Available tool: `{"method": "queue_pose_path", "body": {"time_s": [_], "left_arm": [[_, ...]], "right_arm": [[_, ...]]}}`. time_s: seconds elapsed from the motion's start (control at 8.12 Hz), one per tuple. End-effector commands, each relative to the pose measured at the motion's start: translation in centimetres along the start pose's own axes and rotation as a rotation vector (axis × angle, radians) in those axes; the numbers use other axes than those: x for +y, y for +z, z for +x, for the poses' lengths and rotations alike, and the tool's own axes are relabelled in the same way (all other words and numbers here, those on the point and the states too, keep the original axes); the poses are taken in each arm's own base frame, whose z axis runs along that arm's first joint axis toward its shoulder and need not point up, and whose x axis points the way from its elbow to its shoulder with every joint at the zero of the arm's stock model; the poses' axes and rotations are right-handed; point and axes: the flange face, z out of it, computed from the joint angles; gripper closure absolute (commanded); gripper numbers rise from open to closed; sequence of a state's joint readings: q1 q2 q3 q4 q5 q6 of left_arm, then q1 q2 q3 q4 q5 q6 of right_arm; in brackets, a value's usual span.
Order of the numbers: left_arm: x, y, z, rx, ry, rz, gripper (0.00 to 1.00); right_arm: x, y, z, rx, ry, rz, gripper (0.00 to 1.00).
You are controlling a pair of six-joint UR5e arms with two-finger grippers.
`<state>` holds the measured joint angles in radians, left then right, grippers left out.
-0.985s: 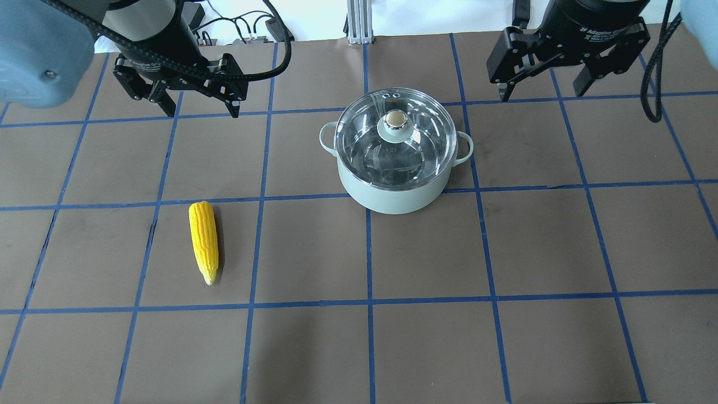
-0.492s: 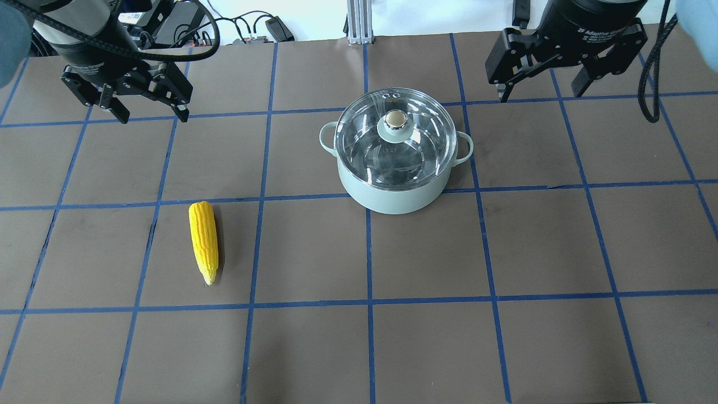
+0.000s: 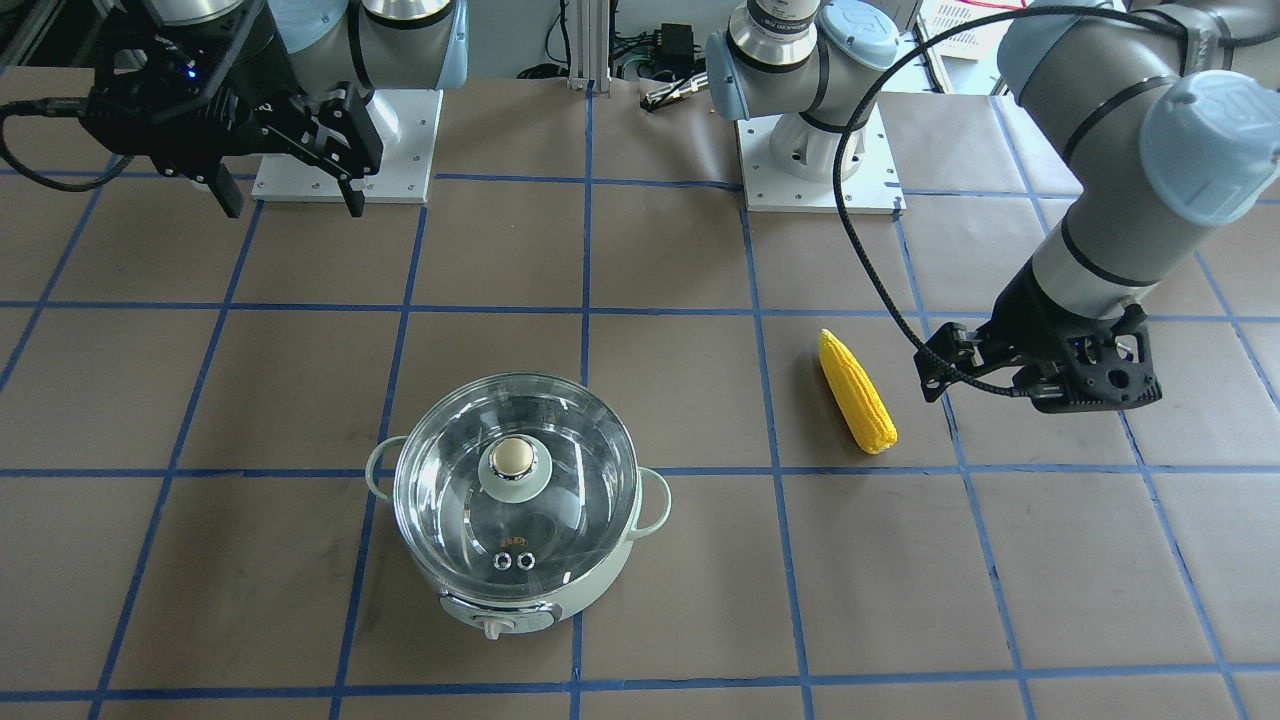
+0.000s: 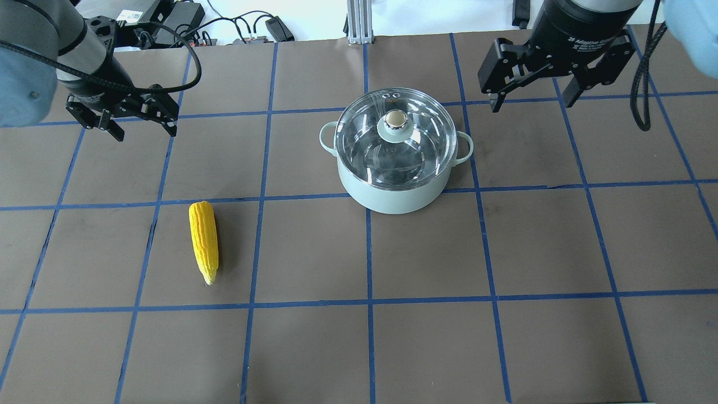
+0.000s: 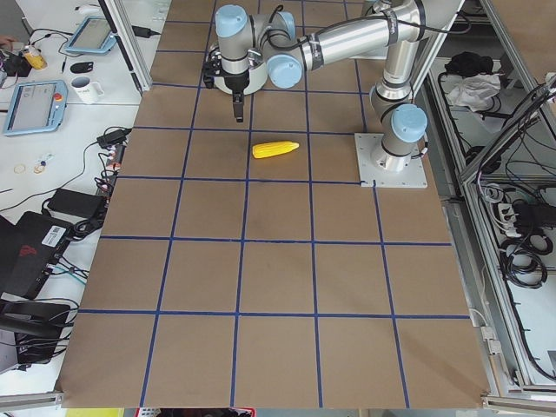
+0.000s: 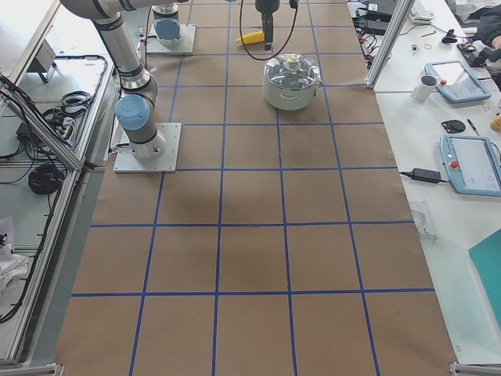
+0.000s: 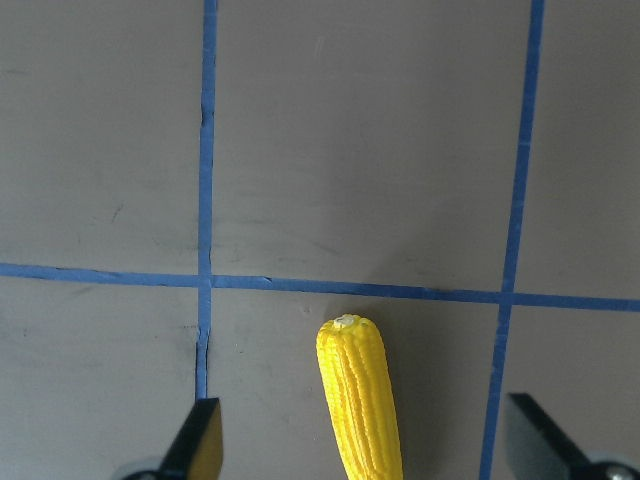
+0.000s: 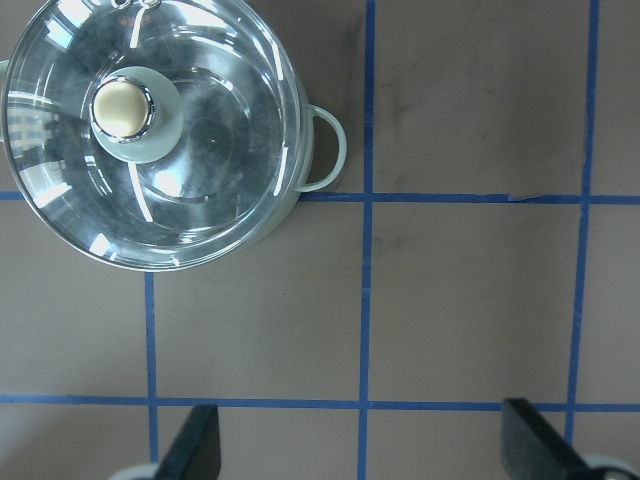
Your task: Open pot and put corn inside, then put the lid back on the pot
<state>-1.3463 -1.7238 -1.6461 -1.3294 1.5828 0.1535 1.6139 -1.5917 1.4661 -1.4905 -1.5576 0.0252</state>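
Note:
The yellow corn [image 3: 858, 392] seems shorter than the pot's wide round rim, so the corn will fall over and rest at a slant inside when I lower it in.
The mint-green pot [image 4: 395, 193] stands mid-table with its glass lid [image 4: 370, 148] on; both also show in the front view, the pot [image 3: 520, 600] under the lid [image 3: 560, 520]. In the right wrist view the lid [image 8: 210, 150] is at the upper left. The yellow corn [image 4: 203, 241] lies on the table to the left, pointed end toward the front. My left gripper [image 4: 145, 133] is open and empty, above the table behind and left of the corn. Its wrist view shows the corn's blunt end [image 7: 358, 400] between the fingertips [image 7: 203, 430]. My right gripper [image 4: 533, 104] is open and empty, behind and right of the pot.
The table is brown paper with a blue tape grid [image 4: 370, 252]. Two arm base plates [image 3: 820, 160] sit at the robot's edge. Cables [image 4: 247, 25] lie past the far edge. A bench with tablets [image 6: 470, 160] lies past the far edge of the table.
My left gripper has swung left and forward toward the corn's side and looks lower. My right gripper has shifted slightly left toward the pot. Pot, lid and corn have not moved.

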Motion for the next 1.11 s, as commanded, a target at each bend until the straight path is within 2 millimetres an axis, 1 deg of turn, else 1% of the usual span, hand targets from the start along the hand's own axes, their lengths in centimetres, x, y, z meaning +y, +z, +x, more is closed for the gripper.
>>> {"method": "queue_pose_path", "body": {"time_s": [0.0,0.12,0.25,0.37,0.49,0.62,0.74,0.86,0.98], "left_arm": [[0.2,9.3,-0.5,0.013,-0.090,-0.024,0.00],[1.1,12.5,-0.2,0.020,-0.117,-0.060,0.00],[2.4,16.1,0.0,0.023,-0.121,-0.134,0.00],[2.3,19.0,0.1,0.033,-0.124,-0.159,0.00],[1.9,20.6,0.4,0.069,-0.173,-0.127,0.00],[2.0,21.8,0.5,0.069,-0.180,-0.143,0.00],[2.1,22.2,0.5,0.068,-0.184,-0.150,0.00],[2.7,21.7,0.7,0.071,-0.184,-0.150,0.00],[3.5,21.9,0.7,0.067,-0.186,-0.159,0.00]], "right_arm": [[-1.4,2.6,-0.7,-0.064,0.012,-0.047,0.00],[-3.1,3.7,-0.9,-0.068,0.021,-0.012,0.00],[-5.7,5.9,-1.6,-0.071,0.045,0.025,0.00],[-7.6,8.2,-4.5,-0.079,0.015,0.072,0.00],[-9.1,11.3,-9.2,-0.087,0.018,0.111,0.00],[-10.0,14.1,-12.6,-0.089,0.016,0.128,0.00],[-11.4,17.6,-13.3,-0.090,0.036,0.122,0.00],[-12.8,19.3,-13.7,-0.100,0.012,0.167,0.00],[-12.8,19.4,-13.7,-0.089,0.002,0.173,0.00]]}}
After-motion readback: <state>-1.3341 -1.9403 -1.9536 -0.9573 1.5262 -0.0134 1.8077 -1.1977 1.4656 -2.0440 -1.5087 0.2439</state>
